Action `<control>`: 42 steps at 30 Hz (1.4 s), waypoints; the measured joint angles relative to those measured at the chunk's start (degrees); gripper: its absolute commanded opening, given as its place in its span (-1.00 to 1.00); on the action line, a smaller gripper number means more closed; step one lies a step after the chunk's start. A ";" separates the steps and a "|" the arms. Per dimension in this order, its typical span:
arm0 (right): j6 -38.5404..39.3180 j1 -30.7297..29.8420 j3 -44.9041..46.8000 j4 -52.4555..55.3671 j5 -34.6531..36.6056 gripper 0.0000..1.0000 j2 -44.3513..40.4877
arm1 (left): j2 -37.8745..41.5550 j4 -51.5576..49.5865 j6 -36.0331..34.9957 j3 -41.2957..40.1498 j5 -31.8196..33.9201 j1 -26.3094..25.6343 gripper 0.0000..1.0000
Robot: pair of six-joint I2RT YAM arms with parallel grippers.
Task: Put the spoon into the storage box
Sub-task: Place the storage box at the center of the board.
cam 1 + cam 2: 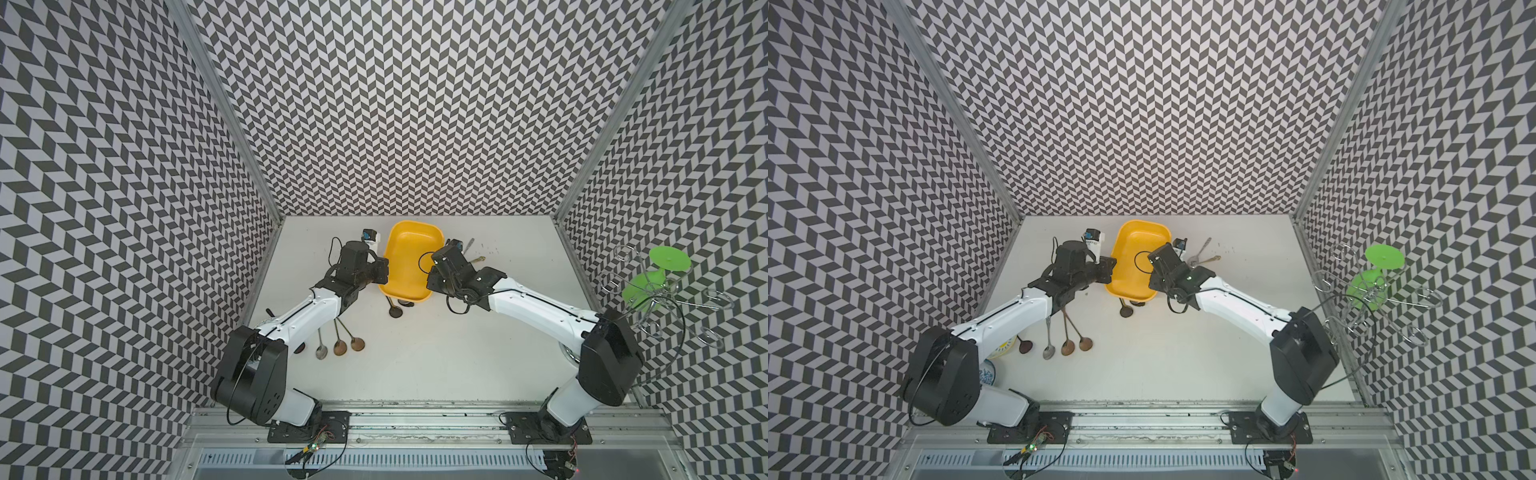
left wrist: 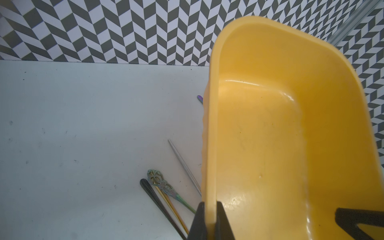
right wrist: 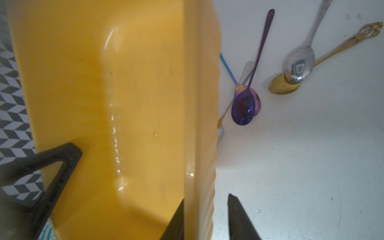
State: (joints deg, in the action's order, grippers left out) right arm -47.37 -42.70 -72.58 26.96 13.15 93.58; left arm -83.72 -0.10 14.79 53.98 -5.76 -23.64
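Observation:
My left gripper is to take a spoon's handle [image 2: 180, 159], but the yellow storage box covers the spoons at its near end [image 1: 396, 310]. Next, my right gripper pulls the box nearer first.
The yellow storage box [image 1: 409, 259] is held up over spoons mid-table at the back, empty, and shows in both top views. My left gripper [image 2: 210, 202] is shut on its left rim [image 2: 209, 145]. My right gripper [image 3: 206, 198] straddles the opposite rim [image 3: 199, 104]: the inner finger touches the wall and the outer finger [image 3: 236, 214] stands apart from it, so it is open. Several spoons lie on the table. A purple spoon [image 3: 244, 108], a silver spoon [image 3: 299, 66] and a gold spoon [image 3: 283, 85] lie right of the box. Several more spoons [image 1: 340, 347] lie under my left arm.
Two spoon bowls [image 1: 395, 311] poke out from under the box's near end. Spoon handles [image 2: 164, 187] lie beside the box's left wall. A wire rack with green discs [image 1: 660, 282] hangs at the right wall. Patterned plates [image 1: 988, 374] sit under my left arm.

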 measured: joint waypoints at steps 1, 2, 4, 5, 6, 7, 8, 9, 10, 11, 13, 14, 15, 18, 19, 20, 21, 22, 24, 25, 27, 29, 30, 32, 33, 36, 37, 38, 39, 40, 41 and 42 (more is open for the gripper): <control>-0.04 -0.09 0.00 -0.17 0.00 -0.81 0.00 | 0.00 0.00 0.00 0.00 -0.02 -0.13 -0.96; -0.13 -0.22 0.02 -0.09 0.28 -0.91 0.00 | 0.00 0.04 0.00 0.00 0.02 -0.31 -0.86; -0.68 -0.22 0.15 0.07 0.83 -1.00 0.00 | 0.07 0.28 -0.04 0.00 -0.20 -0.39 -0.62; -0.70 -0.22 0.20 0.09 1.03 -1.00 0.00 | 0.07 0.44 -0.22 0.00 -0.39 -0.39 -0.48; -0.48 -0.15 0.22 0.24 1.27 -1.00 0.00 | 0.09 0.50 -0.42 0.00 -0.76 -0.37 -0.36; -0.37 -0.09 0.28 0.37 1.40 -1.00 0.00 | 0.15 0.59 -0.72 -0.02 -1.18 -0.37 -0.24; -0.22 -0.02 0.39 0.55 1.51 -1.00 0.00 | 0.22 0.72 -1.03 -0.09 -1.44 -0.35 -0.08; -0.09 0.04 0.50 0.68 1.60 -1.00 -0.02 | 0.31 0.83 -1.09 -0.13 -1.57 -0.33 0.07; 0.09 0.13 0.59 0.96 1.62 -1.00 -0.02 | 0.52 0.90 -1.44 -0.20 -1.90 -0.33 0.22; 0.39 0.17 0.85 0.98 1.62 -1.00 -0.09 | 0.76 1.01 -1.73 -0.28 -2.23 -0.31 0.35; 0.94 0.50 1.64 1.07 1.55 -1.00 -0.44 | 1.44 1.29 -2.21 -0.59 -2.93 -0.04 0.57; 1.40 0.59 2.19 1.18 1.49 -1.00 -0.70 | 1.84 1.31 -2.40 -0.74 -3.37 0.22 0.66; 1.77 0.70 2.64 1.40 1.40 -1.00 -0.96 | 2.16 1.36 -2.29 -0.81 -3.58 0.46 0.74; 3.15 1.29 4.57 1.95 1.03 -1.00 -2.34 | 3.45 1.42 -2.62 -1.03 -4.63 1.84 0.97; 3.69 1.42 5.38 2.08 0.90 -1.00 -3.06 | 3.96 1.42 -2.84 -1.16 -5.01 2.58 0.98; 4.17 1.55 6.34 2.32 0.76 -1.00 -4.00 | 4.46 1.51 -3.02 -1.29 -5.31 3.50 0.99; 4.63 1.64 7.28 2.62 0.59 -1.00 -4.94 | 4.87 1.57 -3.17 -1.46 -5.44 4.28 0.99; 5.29 1.75 8.50 3.13 0.39 -1.00 -6.21 | 5.29 1.60 -3.23 -1.55 -5.64 5.27 0.99; 6.43 2.01 10.62 4.13 -0.02 -1.00 -8.41 | 5.90 1.81 -3.41 -1.84 -5.92 7.15 0.99; 6.99 2.03 11.76 4.74 -0.28 -1.00 -9.57 | 6.16 1.88 -3.50 -2.03 -6.01 8.04 0.99; 8.13 2.32 14.25 5.66 -1.22 -1.00 -11.80 | 6.51 2.08 -3.78 -2.47 -6.14 9.62 0.99; 9.22 2.49 16.87 6.38 -2.45 -1.00 -13.90 | 6.62 2.14 -4.07 -2.84 -6.19 11.21 0.99; 9.77 2.56 18.40 7.02 -3.19 -1.00 -15.08 | 6.62 2.16 -4.28 -2.97 -6.23 11.98 0.98; 10.38 2.71 20.98 8.24 -4.66 -1.00 -16.92 | 6.62 2.16 -4.46 -3.13 -6.36 13.33 0.99; 10.71 2.78 22.14 8.90 -5.38 -1.00 -17.75 | 6.67 2.19 -4.59 -3.19 -6.38 13.92 0.99; 11.37 2.86 25.29 10.36 -7.48 -1.00 -19.76 | 7.15 2.21 -4.74 -3.41 -6.38 15.26 0.98; 11.45 2.89 26.32 10.75 -8.07 -1.00 -20.24 | 7.30 2.25 -4.79 -3.48 -6.38 15.56 0.98; 11.52 2.89 26.97 11.02 -8.50 -1.00 -20.55 | 7.41 2.32 -4.81 -3.54 -6.43 15.80 0.98; 11.63 2.89 27.69 11.30 -8.98 -1.00 -20.83 | 7.48 2.47 -4.81 -3.63 -6.43 15.87 0.98; 11.74 2.89 28.30 11.58 -9.42 -1.00 -20.94 | 7.48 2.58 -4.83 -3.69 -6.47 15.93 0.98; 11.89 2.89 28.72 11.65 -9.86 -1.00 -20.96 | 7.48 2.60 -4.83 -3.74 -6.51 15.93 0.98; 12.02 2.89 29.14 11.76 -10.21 -1.00 -20.94 | 7.48 2.64 -4.85 -3.78 -6.56 15.93 0.98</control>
State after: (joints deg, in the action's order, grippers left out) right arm -35.35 -39.81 -43.44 38.72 2.94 72.64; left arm -76.25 2.55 9.93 50.19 -12.32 -7.70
